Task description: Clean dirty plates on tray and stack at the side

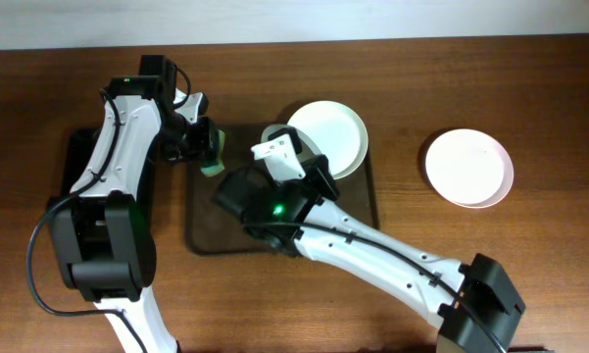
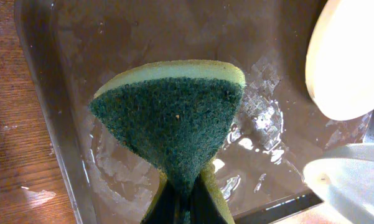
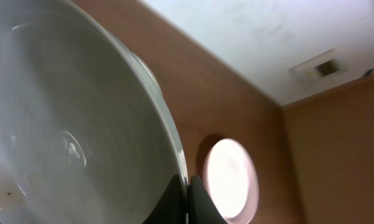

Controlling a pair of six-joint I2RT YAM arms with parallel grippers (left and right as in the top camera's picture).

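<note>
The plate in my right gripper is at a steep tilt above the other white plate on the tray. I need to put it down flat on the plate at the right side next, before gripping the one on the tray for sponging.
The brown-grey tray lies mid-table; its wet bottom fills the left wrist view. My right gripper is shut on the rim of a white plate and holds it tilted over the tray's far right part. In the right wrist view the jaws pinch that rim, and the plate has small smears. My left gripper is shut on a green and yellow sponge over the tray's far left corner. The sponge hangs from the jaws, apart from the held plate. Another white plate lies on the table to the right, also seen in the right wrist view.
A smaller black tray lies at the left under my left arm. A pale rounded shape sits close to the sponge's right; it is a white plate. My right arm crosses the table's front right.
</note>
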